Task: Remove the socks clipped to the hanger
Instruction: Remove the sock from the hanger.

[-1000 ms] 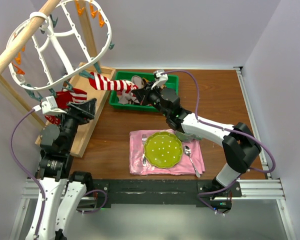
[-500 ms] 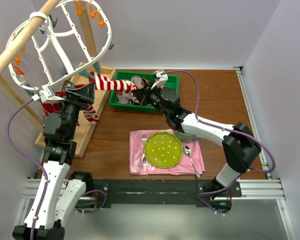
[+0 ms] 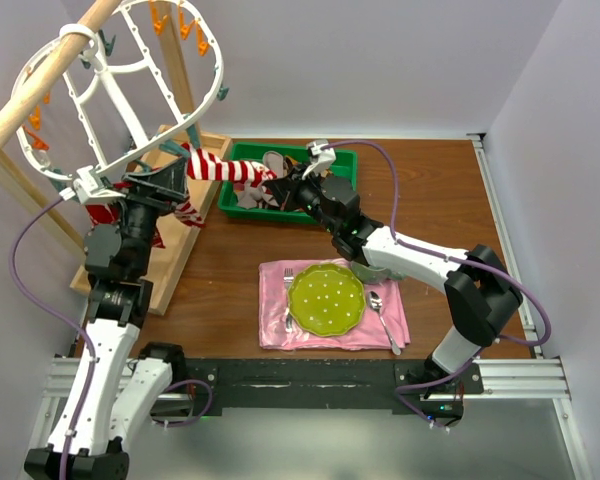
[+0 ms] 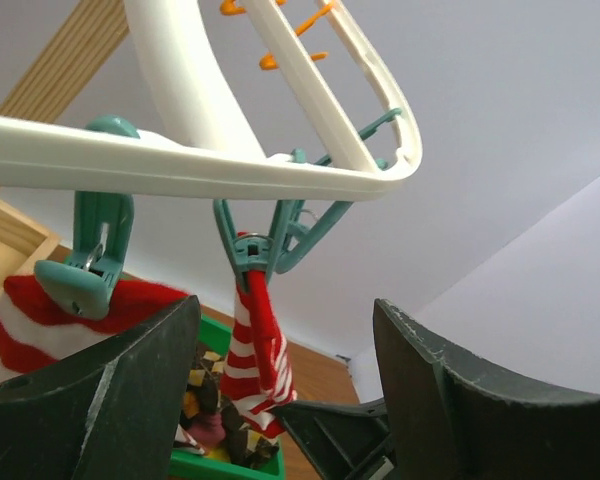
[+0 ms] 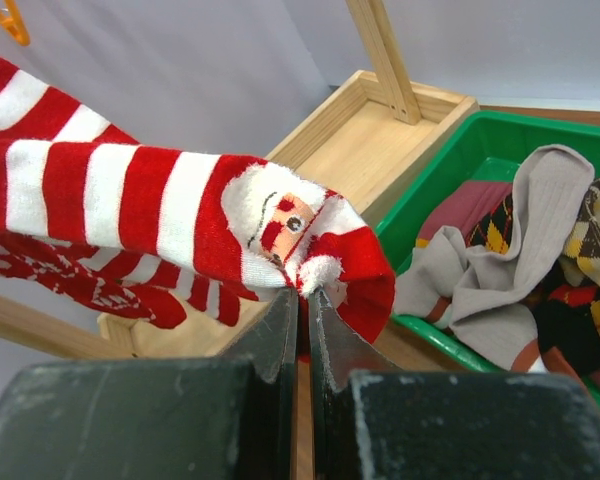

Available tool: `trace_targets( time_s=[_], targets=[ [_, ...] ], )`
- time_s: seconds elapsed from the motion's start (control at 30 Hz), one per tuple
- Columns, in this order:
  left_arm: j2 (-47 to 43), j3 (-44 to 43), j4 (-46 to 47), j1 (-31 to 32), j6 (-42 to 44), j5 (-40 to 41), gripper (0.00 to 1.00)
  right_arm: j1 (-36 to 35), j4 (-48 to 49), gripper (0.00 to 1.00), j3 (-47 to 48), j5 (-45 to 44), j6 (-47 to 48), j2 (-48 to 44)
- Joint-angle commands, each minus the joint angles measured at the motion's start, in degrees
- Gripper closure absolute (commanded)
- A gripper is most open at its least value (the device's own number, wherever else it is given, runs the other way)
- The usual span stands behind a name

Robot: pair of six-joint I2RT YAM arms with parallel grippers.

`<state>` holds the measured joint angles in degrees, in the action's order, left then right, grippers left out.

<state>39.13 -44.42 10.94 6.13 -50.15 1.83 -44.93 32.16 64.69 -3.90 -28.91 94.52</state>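
I should lift my left gripper around the clip point(image 4: 252, 252) before I squeeze, because the teal clip is above my left gripper's open fingers and they are on both sides of only the striped sock point(image 4: 258, 335).
The white oval hanger point(image 3: 130, 80) hangs from a wooden pole at the upper left. A teal clip point(image 4: 252, 247) on its lower rim point(image 4: 180, 170) holds a red-and-white striped sock point(image 3: 225, 167). That sock stretches right to my right gripper point(image 3: 282, 186), which is shut on its Santa-face toe point(image 5: 280, 225). My left gripper point(image 3: 173, 182) is open just below that clip, its fingers point(image 4: 100, 400) on either side of the hanging sock point(image 4: 260, 340). A second teal clip point(image 4: 88, 262) holds another red-and-white sock point(image 4: 30, 310). Grey point(image 5: 500, 260), maroon and argyle socks lie in the green bin point(image 3: 340, 160).
The wooden rack base point(image 3: 170, 250) stands under the hanger, left of the bin. A pink napkin point(image 3: 275, 325) near the front carries a green plate point(image 3: 326, 297), a fork and a spoon point(image 3: 378, 305). Walls close in at the left, back and right.
My left arm has moved its open gripper a short way back, from just in front of the hanger to the clip on the hanger's lower rim. The right gripper has kept its hold and stayed in place.
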Motion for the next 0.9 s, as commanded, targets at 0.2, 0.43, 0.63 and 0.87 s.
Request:
trace_targets(
  time_s=[0.2,0.43,0.63,0.87],
  targets=[
    [-4.9,-7.3,-9.6,0.2,-0.9,0.7,0.25,0.5,0.0,1.0,2.6,-1.8,2.0,-2.2],
    [-0.7,-9.0,-8.1,0.2,-0.5,0.5,0.25,0.5,-0.8,1.0,3.3,-1.3,2.2,-3.2],
    [2.4,-10.2,-8.3,0.2,-0.7,0.5,0.25,0.6,-1.9,1.0,4.0,-0.8,2.5,-3.3],
    [4.3,-9.7,-5.7,0.2,0.7,1.1,0.25,0.5,-2.0,1.0,3.8,-0.7,2.5,-3.7]
  ],
)
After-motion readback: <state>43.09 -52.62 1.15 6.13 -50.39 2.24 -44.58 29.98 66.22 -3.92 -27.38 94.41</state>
